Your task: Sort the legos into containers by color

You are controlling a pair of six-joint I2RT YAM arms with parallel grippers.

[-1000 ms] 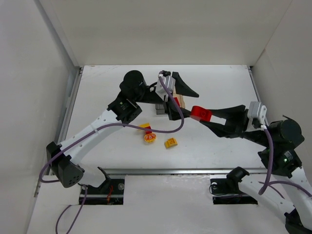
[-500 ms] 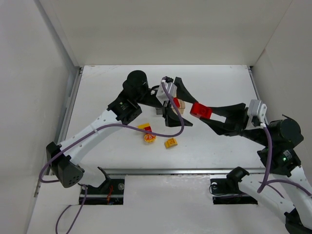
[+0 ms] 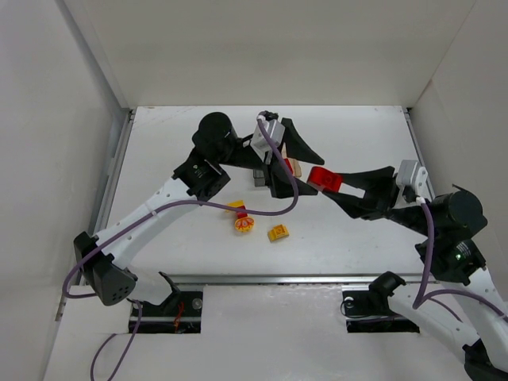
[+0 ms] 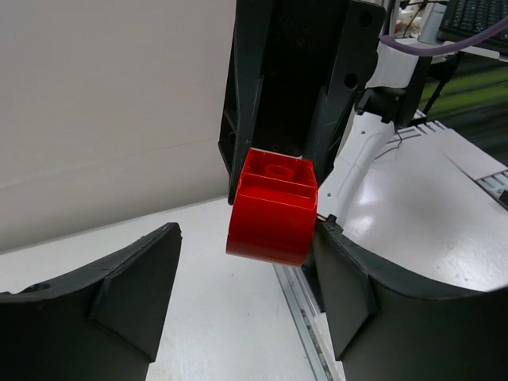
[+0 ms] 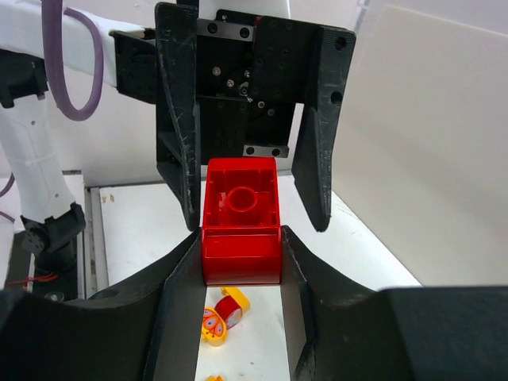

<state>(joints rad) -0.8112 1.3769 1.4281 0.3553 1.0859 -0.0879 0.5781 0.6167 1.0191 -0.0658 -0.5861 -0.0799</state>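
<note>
The red lego brick sits only a little way into my right gripper's fingers. My left gripper should hold its far end while my right gripper takes a deeper grip on the brick.
My right gripper is shut on a red lego brick and holds it above the table, just right of the bins. In the right wrist view the brick sits between my fingers, hollow side towards the camera. My left gripper is open and empty, hovering over the joined bins and facing the brick. The brick hangs between its spread fingers in the left wrist view. The dark grey bin and the tan bin are mostly hidden under it.
Three small legos lie on the table in front of the bins: a yellow and red one, a round yellow one and a yellow block. White walls stand at the left, back and right. A metal rail runs along the near edge.
My right gripper has carried the red brick a little left, closer to the left gripper. The left gripper has shifted slightly over the bins and stays open.
</note>
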